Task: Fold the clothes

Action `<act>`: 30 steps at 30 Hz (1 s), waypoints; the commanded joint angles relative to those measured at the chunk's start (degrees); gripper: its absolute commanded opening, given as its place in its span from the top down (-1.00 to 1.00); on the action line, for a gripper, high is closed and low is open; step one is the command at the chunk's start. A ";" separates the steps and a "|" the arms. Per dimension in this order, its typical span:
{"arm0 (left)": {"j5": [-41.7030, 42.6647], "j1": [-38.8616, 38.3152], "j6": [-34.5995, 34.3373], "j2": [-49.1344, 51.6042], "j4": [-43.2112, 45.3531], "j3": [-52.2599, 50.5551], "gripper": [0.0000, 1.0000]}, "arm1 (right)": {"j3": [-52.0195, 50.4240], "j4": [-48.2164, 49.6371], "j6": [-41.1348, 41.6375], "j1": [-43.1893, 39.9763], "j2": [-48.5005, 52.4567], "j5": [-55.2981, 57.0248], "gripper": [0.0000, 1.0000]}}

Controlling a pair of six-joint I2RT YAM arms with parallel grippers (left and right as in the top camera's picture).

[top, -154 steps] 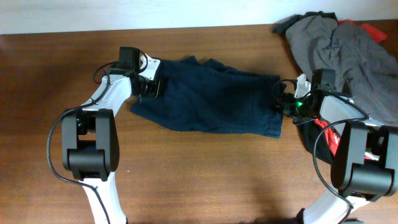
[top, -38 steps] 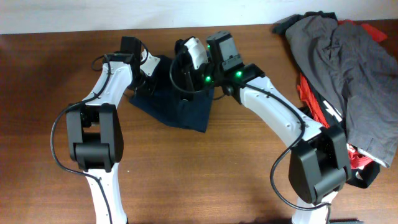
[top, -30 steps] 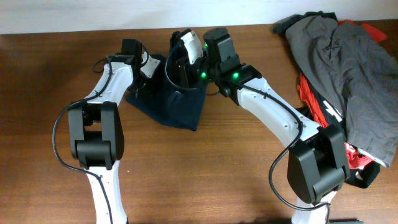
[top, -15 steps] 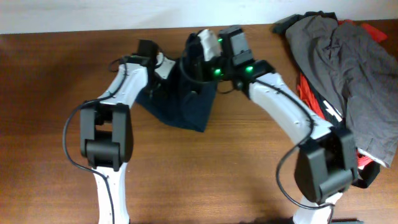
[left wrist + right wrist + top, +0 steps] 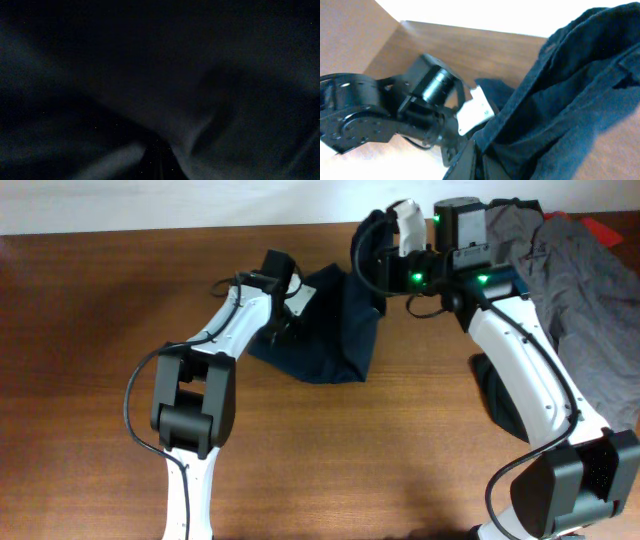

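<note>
The navy shorts sag bunched between my grippers, which are close together, so my left gripper should pull the edge of the shorts left toward the open wood and lay the shorts flat.
The clothes, dark navy shorts doubled over into a bundle, hang and drape on the table between the two arms. My left gripper is shut on their left edge. My right gripper is shut on their upper right edge, lifted near the back of the table. In the right wrist view the blue cloth runs down into my shut right gripper, with the left arm's wrist just behind it. Dark cloth fills the left wrist view and hides that gripper's fingers.
A grey garment lies heaped at the back right, under my right arm's reach, with red cloth behind it and a dark piece beside the right arm. The brown wooden table stretches left and forward.
The left gripper has carried its end of the shorts to the right across the table. The right gripper went up and toward the back left, so the bundle is bunched closer between them.
</note>
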 commanded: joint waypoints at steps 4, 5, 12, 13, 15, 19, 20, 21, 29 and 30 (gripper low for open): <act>0.55 5.60 5.62 0.81 -15.12 11.65 0.99 | 1.51 3.65 -0.85 4.63 2.84 -0.83 0.92; 0.44 6.27 6.01 0.81 -17.51 13.77 1.00 | 1.51 3.87 -0.68 4.72 3.21 -0.50 0.92; -8.11 12.15 0.50 0.83 -20.35 20.31 0.99 | 1.51 4.59 -0.72 5.46 4.48 -0.28 0.92; -9.49 13.64 -0.70 0.98 -19.28 20.02 0.99 | 1.51 4.57 -0.70 5.44 4.52 -0.28 0.92; -11.41 16.22 -1.84 1.53 -17.62 19.91 1.00 | 1.51 4.44 -0.70 5.44 4.68 -0.33 0.93; -9.77 18.73 -1.84 3.63 -16.52 19.91 0.99 | 1.51 4.50 -0.70 5.44 4.68 -1.03 0.92; -8.92 18.82 -1.81 4.50 -16.41 19.91 0.99 | 1.51 4.50 -0.70 5.46 4.68 -1.25 0.92; -8.63 18.82 -1.81 5.22 -16.24 19.91 0.99 | 1.51 4.50 -0.70 5.64 4.68 -1.20 0.92; -1.14 18.60 -0.31 9.25 -15.87 19.91 0.99 | 1.51 4.96 -0.70 6.47 4.70 -1.18 0.92; -1.14 18.60 -0.31 9.55 -15.89 19.91 0.99 | 1.51 4.96 -0.70 6.47 4.70 -1.18 0.93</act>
